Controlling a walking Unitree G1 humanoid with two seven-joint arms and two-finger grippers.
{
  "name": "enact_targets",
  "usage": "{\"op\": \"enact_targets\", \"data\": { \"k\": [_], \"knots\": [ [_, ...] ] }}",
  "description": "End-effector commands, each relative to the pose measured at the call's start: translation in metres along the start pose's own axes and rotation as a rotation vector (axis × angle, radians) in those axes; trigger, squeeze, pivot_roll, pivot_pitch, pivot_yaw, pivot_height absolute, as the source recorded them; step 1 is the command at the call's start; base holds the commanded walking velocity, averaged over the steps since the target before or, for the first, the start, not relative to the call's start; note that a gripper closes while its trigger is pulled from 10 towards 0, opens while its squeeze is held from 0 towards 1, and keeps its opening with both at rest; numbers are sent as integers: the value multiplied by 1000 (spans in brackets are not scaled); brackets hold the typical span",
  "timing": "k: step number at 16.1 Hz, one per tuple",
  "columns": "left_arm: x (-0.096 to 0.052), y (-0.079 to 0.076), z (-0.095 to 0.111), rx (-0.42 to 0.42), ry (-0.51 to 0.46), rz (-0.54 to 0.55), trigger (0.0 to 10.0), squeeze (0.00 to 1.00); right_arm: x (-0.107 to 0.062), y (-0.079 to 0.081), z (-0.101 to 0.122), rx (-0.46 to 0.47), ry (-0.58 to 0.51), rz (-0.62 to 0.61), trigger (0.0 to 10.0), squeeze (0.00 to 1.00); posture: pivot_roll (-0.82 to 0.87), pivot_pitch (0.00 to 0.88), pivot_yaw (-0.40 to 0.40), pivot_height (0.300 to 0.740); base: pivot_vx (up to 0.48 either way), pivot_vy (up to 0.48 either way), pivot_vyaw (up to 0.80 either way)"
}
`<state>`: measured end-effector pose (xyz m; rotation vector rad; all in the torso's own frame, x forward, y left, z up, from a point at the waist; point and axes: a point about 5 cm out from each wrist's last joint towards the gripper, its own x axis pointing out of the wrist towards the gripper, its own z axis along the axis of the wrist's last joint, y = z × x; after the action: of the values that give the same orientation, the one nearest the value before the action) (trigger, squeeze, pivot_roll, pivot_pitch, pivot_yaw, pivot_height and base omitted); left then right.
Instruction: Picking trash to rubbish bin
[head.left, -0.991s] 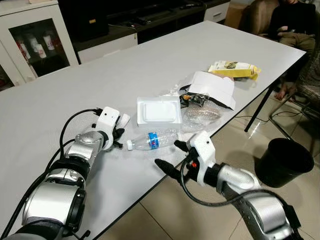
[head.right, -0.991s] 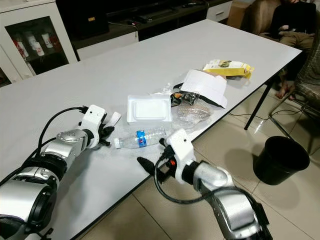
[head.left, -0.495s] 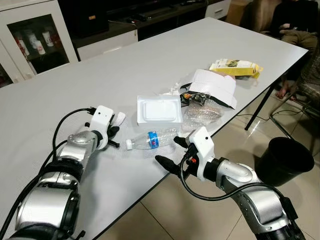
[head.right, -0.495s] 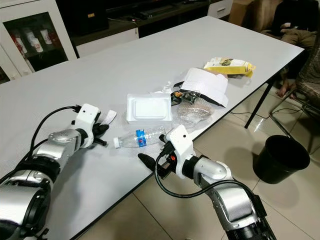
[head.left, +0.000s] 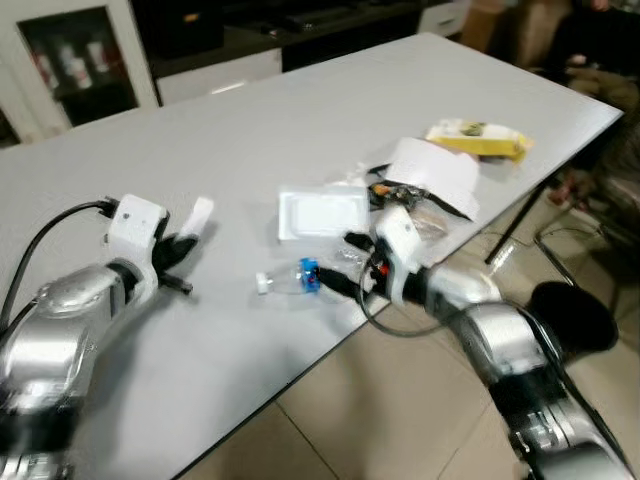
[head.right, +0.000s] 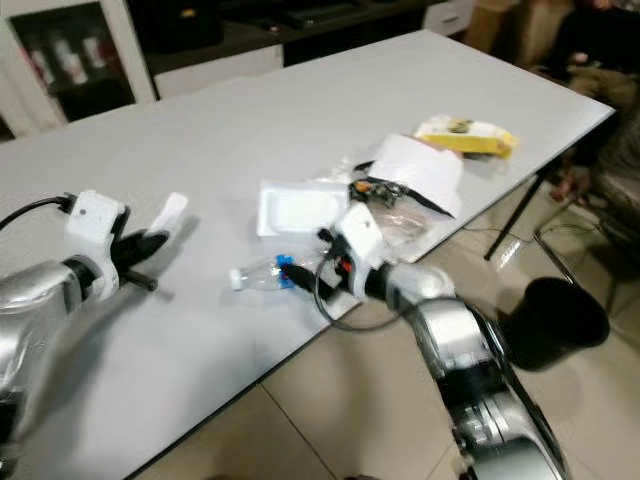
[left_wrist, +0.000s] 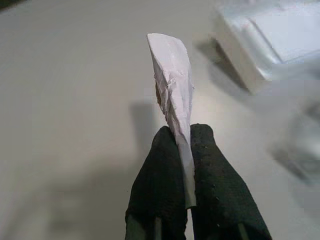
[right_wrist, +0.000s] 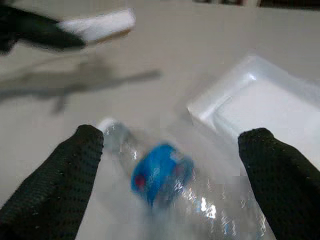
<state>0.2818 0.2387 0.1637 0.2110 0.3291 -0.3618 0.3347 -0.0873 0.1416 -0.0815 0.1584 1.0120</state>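
Observation:
My gripper will carry the clear plastic bottle (head.left: 290, 281) to the bin, and the bottle's few drops should stay inside, because the white cap (head.left: 264, 283) is on the bottle's neck.
My left gripper (head.left: 185, 243) is raised over the left part of the white table (head.left: 250, 110) and is shut on a white scrap of paper (left_wrist: 172, 85), which sticks out past the fingertips. A clear plastic bottle (head.left: 295, 277) with a blue label and white cap lies near the table's front edge. My right gripper (head.left: 343, 262) is open at the bottle's middle. In the right wrist view the bottle (right_wrist: 165, 175) lies between the two spread black fingers (right_wrist: 60, 190).
A white foam box (head.left: 320, 212) lies just behind the bottle. To its right are clear crumpled wrap (head.left: 428, 225), a white paper bag (head.left: 435, 175) and a yellow packet (head.left: 478, 140). A black bin (head.left: 575, 315) stands on the floor at the right. A person (head.left: 590, 40) sits beyond the table's far corner.
My right gripper has moved in from the table's front edge and now straddles the bottle. My left gripper has drawn back to the left with the paper scrap. The camera has shifted too.

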Motion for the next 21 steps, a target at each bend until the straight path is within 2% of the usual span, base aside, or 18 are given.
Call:
{"op": "enact_targets", "data": {
  "k": [1, 3, 4, 5, 6, 7, 10, 13, 15, 17, 18, 19, 20, 21],
  "knots": [
    [-11, -7, 7, -4, -2, -23, 0, 0, 3, -4, 0, -29, 10, 47, 10000, 1000, 97, 53, -90, 740, 0, 0, 0],
    [-23, -17, 7, -17, 1, -49, 0, 0, 11, -8, 3, -63, 46, 114, 10000, 1000, 123, 58, -104, 740, 0, 0, 0],
    [-33, -25, 6, -39, 16, -73, 0, 0, 17, -10, 6, -111, 70, 152, 10000, 1000, 139, 71, -122, 740, 0, 0, 0],
    [-36, -31, 5, -45, 31, -98, 0, 0, 21, -13, 11, -163, 98, 154, 10000, 1000, 151, 72, -128, 740, 0, 0, 0],
    [-38, -35, 5, -51, 37, -108, 0, 0, 23, -14, 12, -185, 114, 166, 10000, 424, 152, 75, -130, 740, 0, 0, 0],
    [-42, -39, 5, -58, 48, -109, 0, 0, 26, -16, 13, -219, 142, 183, 10000, 0, 162, 75, -136, 740, 0, 0, 0],
    [-53, -39, 5, -56, 82, -87, 0, 0, 27, -19, 5, -311, 263, 200, 10000, 0, 191, 80, -144, 740, 0, 0, 0],
    [-58, -43, 7, -75, 101, -136, 0, 0, 18, -25, -7, -287, 381, 228, 10000, 0, 198, 76, -139, 740, 0, 0, 0],
    [-58, -46, 8, -73, 110, -159, 0, 0, 16, -27, -10, -287, 400, 216, 10000, 0, 198, 74, -137, 740, 0, 0, 0],
    [-62, -56, 12, -62, 98, -299, 0, 0, 14, -30, -11, -281, 405, 188, 10000, 0, 197, 70, -132, 740, 0, 0, 0],
    [-67, -63, 17, -7, 62, -401, 0, 0, 13, -31, -12, -276, 406, 180, 10000, 0, 198, 66, -130, 740, 0, 0, 0],
    [-70, -65, 17, 22, 71, -446, 0, 0, 12, -32, -12, -270, 407, 173, 10000, 0, 198, 64, -129, 740, 0, 0, 0],
    [-72, -65, 16, 46, 100, -470, 0, 0, 11, -33, -12, -265, 406, 164, 4392, 0, 196, 57, -126, 740, 0, 0, 0],
    [-71, -64, 15, 68, 118, -476, 0, 0, 11, -34, -10, -264, 399, 155, 0, 0, 197, 50, -123, 740, 0, 0, 0]
  ]
}}
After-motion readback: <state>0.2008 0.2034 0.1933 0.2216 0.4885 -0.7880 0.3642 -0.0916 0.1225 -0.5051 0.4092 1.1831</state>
